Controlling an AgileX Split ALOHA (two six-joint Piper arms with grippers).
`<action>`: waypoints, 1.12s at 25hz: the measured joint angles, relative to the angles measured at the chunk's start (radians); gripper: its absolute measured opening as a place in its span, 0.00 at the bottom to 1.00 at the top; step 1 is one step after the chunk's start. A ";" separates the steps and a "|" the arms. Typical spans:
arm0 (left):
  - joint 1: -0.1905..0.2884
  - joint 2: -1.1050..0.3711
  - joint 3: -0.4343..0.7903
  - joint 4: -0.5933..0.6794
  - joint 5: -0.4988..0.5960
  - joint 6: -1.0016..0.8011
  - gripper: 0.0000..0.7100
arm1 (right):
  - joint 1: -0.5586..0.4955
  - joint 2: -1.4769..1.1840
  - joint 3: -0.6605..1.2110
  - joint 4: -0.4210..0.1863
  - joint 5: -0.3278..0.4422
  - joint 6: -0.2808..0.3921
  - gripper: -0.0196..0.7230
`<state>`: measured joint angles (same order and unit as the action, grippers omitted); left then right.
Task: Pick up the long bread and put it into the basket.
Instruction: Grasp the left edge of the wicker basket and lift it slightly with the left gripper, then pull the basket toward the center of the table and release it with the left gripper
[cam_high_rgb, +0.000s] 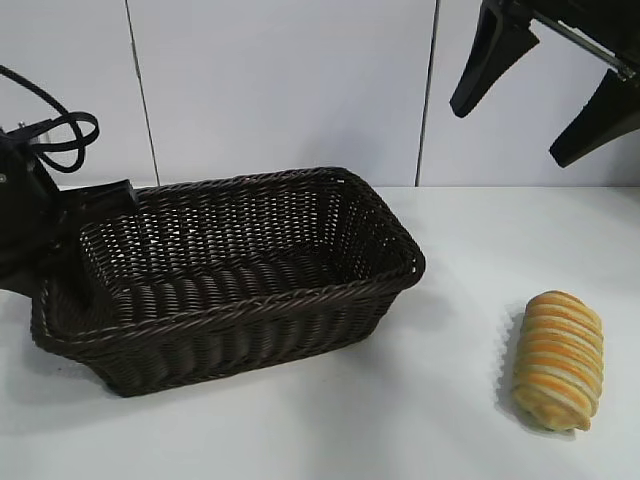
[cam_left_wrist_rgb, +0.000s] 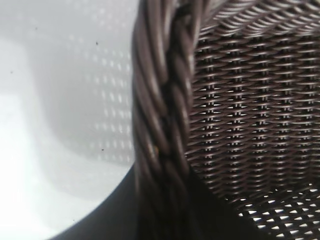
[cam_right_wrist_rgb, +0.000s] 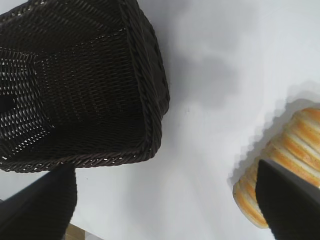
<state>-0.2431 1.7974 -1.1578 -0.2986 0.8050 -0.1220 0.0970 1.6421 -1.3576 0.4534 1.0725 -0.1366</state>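
Note:
The basket is slanted and its end in my left gripper (cam_high_rgb: 65, 335) sticks out to the front, so I should first swing that end back toward the panelled wall (cam_high_rgb: 165, 150).
The long bread (cam_high_rgb: 558, 360), striped golden-orange and pale yellow, lies on the white table at the front right, apart from the basket (cam_high_rgb: 250, 330). In the right wrist view one end of the bread (cam_right_wrist_rgb: 290, 150) shows beside a dark finger, and the basket (cam_right_wrist_rgb: 145, 75) lies farther off. High above the bread hangs my right gripper (cam_high_rgb: 510, 133), open and with nothing in it. At the basket's left end my left gripper (cam_high_rgb: 70, 285) straddles the wall. In the left wrist view the braided rim (cam_left_wrist_rgb: 165, 125) runs straight into its dark jaws, which are shut on it.
The white table (cam_high_rgb: 450, 250) stretches bare between basket and bread. A white panelled wall stands behind. A black cable (cam_high_rgb: 60, 135) loops above the left arm. The basket holds nothing that I can see.

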 joint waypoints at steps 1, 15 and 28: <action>0.004 0.002 -0.035 -0.015 0.035 0.046 0.14 | 0.000 0.000 0.000 0.000 0.000 0.000 0.96; 0.007 0.072 -0.227 -0.127 0.104 0.177 0.14 | 0.000 0.000 0.000 0.001 0.004 0.000 0.96; 0.007 0.233 -0.227 -0.143 0.071 0.176 0.14 | 0.000 0.000 0.000 0.001 0.009 -0.002 0.96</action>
<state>-0.2365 2.0300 -1.3852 -0.4417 0.8757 0.0544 0.0970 1.6421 -1.3576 0.4544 1.0814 -0.1387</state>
